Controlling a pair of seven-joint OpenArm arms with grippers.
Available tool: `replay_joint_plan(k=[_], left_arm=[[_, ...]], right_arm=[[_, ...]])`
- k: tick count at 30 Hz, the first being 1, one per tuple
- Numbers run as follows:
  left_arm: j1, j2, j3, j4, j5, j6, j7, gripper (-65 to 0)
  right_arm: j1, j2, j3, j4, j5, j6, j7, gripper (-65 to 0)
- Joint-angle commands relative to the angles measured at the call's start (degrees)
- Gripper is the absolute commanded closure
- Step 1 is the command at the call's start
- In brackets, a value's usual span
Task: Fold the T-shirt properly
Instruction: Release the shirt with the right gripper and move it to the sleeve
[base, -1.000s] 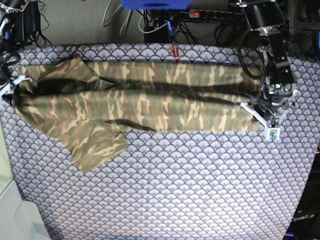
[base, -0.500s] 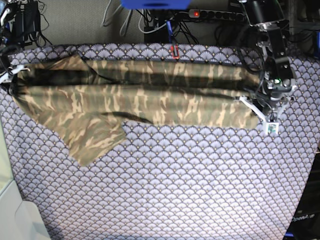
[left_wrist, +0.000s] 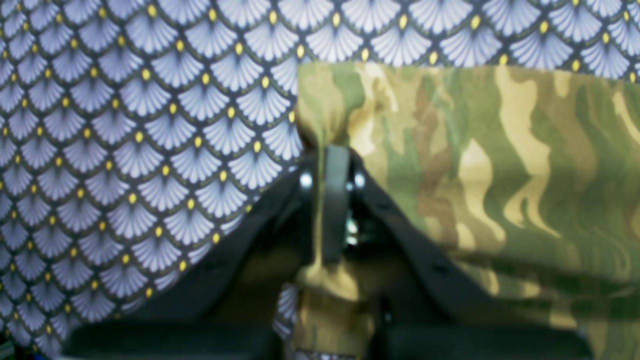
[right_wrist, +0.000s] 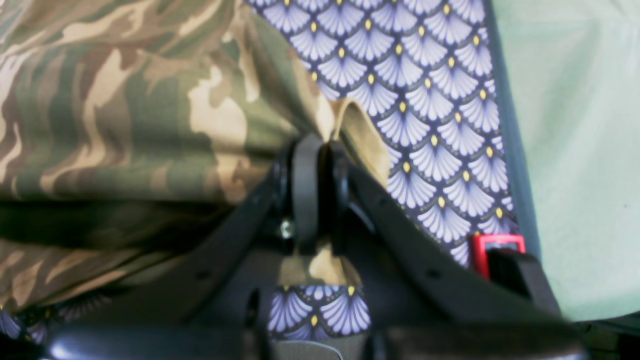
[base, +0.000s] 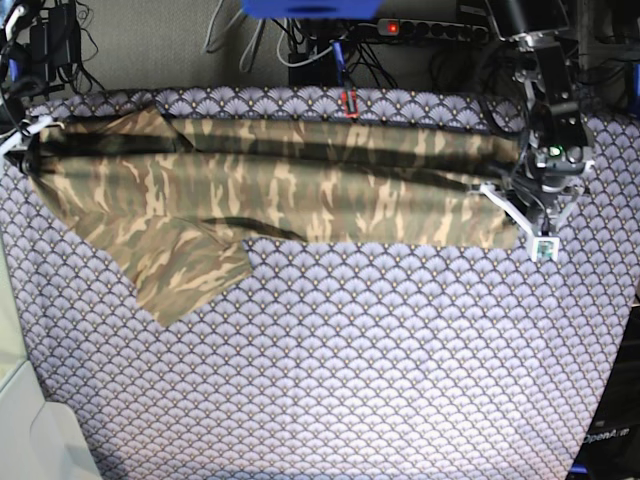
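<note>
My left gripper should keep lowering the T-shirt's corner, because the T-shirt's held edge (base: 322, 161) runs straight along its lower layer. It should let go once the corner meets that layer (base: 488, 150).
The camouflage T-shirt (base: 290, 185) lies stretched in a long band across the far part of the table, with one sleeve (base: 185, 275) spread toward me at the left. My left gripper (base: 524, 218) is shut on the shirt's right end; the left wrist view shows its gripper (left_wrist: 334, 160) pinching a corner of the T-shirt (left_wrist: 475, 175). My right gripper (base: 27, 137) is shut on the shirt's left end. In the right wrist view that gripper (right_wrist: 322, 146) clamps a fold of the T-shirt (right_wrist: 125, 125) just above the cloth.
A purple scallop-patterned table cloth (base: 350, 370) covers the table. Cables and a power strip (base: 420, 30) run behind the far edge, beside a small red clip (base: 350, 100). A pale surface (right_wrist: 575, 125) borders the table edge in the right wrist view.
Both grippers have moved toward the table's far edge, drawing the stretched shirt back with them. The sleeve at the left has slid along too. Both grips stay shut.
</note>
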Motion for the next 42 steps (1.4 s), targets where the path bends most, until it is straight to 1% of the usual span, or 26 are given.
replay_joint_plan(k=[1, 10, 20, 21, 22, 24, 25, 27, 29, 31, 33, 39, 42], left_arm=[[0.1, -0.3, -0.1, 0.9, 0.2, 0.4, -1.2, -0.5], [2.5, -0.2, 0.0, 0.9, 0.2, 0.4, -1.6, -0.5], [2.3, -0.4, 0.4, -1.9, 0.2, 0.4, -1.2, -0.5], [2.3, -0.5, 0.4, -2.2, 0.2, 0.4, -1.2, -0.8], [2.4, -0.5, 0.5, -2.3, 0.2, 0.4, -1.2, -2.4], [2.6, -0.5, 0.5, -2.3, 0.2, 0.4, -1.2, -8.6], [3.1, -0.5, 0.5, -2.3, 0.2, 0.4, -1.2, -13.1], [3.7, -0.3, 0.5, -1.7, 0.2, 0.3, -1.4, -23.5], [4.1, -0.3, 0.5, -1.7, 0.2, 0.3, -1.5, -31.3], [4.1, -0.3, 0.5, -1.7, 0.2, 0.3, -1.6, -32.7], [4.1, -0.3, 0.5, -1.7, 0.2, 0.2, -1.6, -32.7], [4.1, -0.3, -0.1, -1.8, 0.2, -4.3, -1.4, -32.8], [4.2, -0.4, -0.1, -2.2, 0.2, -4.5, -1.5, -33.1]], right_arm=[[0.0, 1.3, 0.8, 0.7, 0.3, -0.3, 1.2, 0.0], [-1.3, 1.4, 0.4, 0.7, 0.1, -0.3, 1.2, 0.0], [-1.6, 1.4, 0.7, 0.7, 0.0, -0.3, 1.2, 0.0], [-1.6, 1.5, 0.7, 0.7, 0.0, -0.3, 1.1, 0.0], [-1.6, 1.6, 0.6, 0.7, 0.0, -0.3, 0.5, 0.0], [-1.6, 1.8, 0.3, 0.7, 0.0, -0.3, -1.8, -4.5], [-1.6, 1.8, 0.3, 0.7, 0.0, -0.3, -3.1, -7.8], [-1.6, 2.5, 0.3, 0.7, 0.0, -0.3, -4.5, -15.8], [-1.6, 2.7, 0.3, 0.7, 0.0, -0.3, -4.6, -23.5], [-1.5, 2.9, 0.6, 0.7, 0.0, -0.3, -4.6, -28.4], [-1.5, 2.9, 0.8, 0.7, 0.0, -0.3, -4.6, -31.0], [-1.5, 3.0, 0.8, 0.7, 0.0, -0.3, -4.6, -31.0], [-1.6, 3.0, 1.4, 0.7, 0.0, -0.3, -4.6, -31.0]])
